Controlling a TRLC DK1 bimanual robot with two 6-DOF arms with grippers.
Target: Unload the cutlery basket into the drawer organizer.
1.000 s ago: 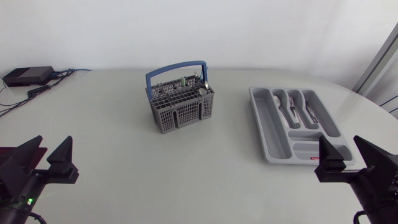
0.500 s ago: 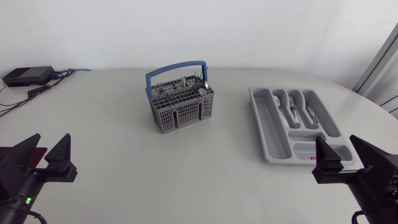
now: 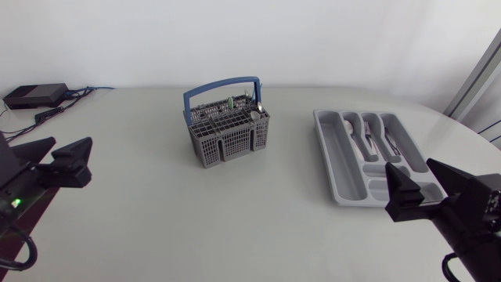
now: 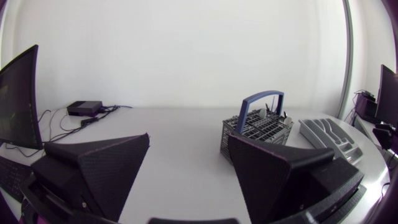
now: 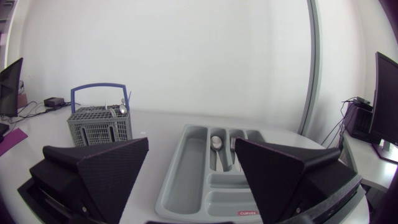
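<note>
The white utensil [image 3: 255,115] will slide out and leave the basket standing when I lift it, because the utensil's rounded end sticks up above the basket's open grid [image 3: 227,124].
The grey cutlery basket [image 3: 229,135] with a blue handle stands upright at the table's middle back, holding a spoon [image 3: 255,114] and other pieces. To its right lies the grey drawer organizer [image 3: 341,159], with a spoon and forks [image 3: 369,138] in its narrow slots. My left gripper [image 3: 70,144] hovers open and empty at the left edge, far from the basket [image 4: 255,127]. My right gripper [image 3: 409,168] is open and empty over the organizer's near end. In the right wrist view the organizer [image 5: 186,168] lies just ahead of the right gripper [image 5: 191,142], with the basket [image 5: 99,124] beyond. The left gripper [image 4: 188,140] holds nothing.
A black box [image 3: 35,95] with cables sits at the table's far left back corner. The organizer [image 4: 329,134] lies close to the table's right edge. Bare tabletop stretches between the basket and both grippers.
My left gripper has risen and swung toward the table's back. My right gripper has edged left and forward over the organizer's near end. Both stay open.
</note>
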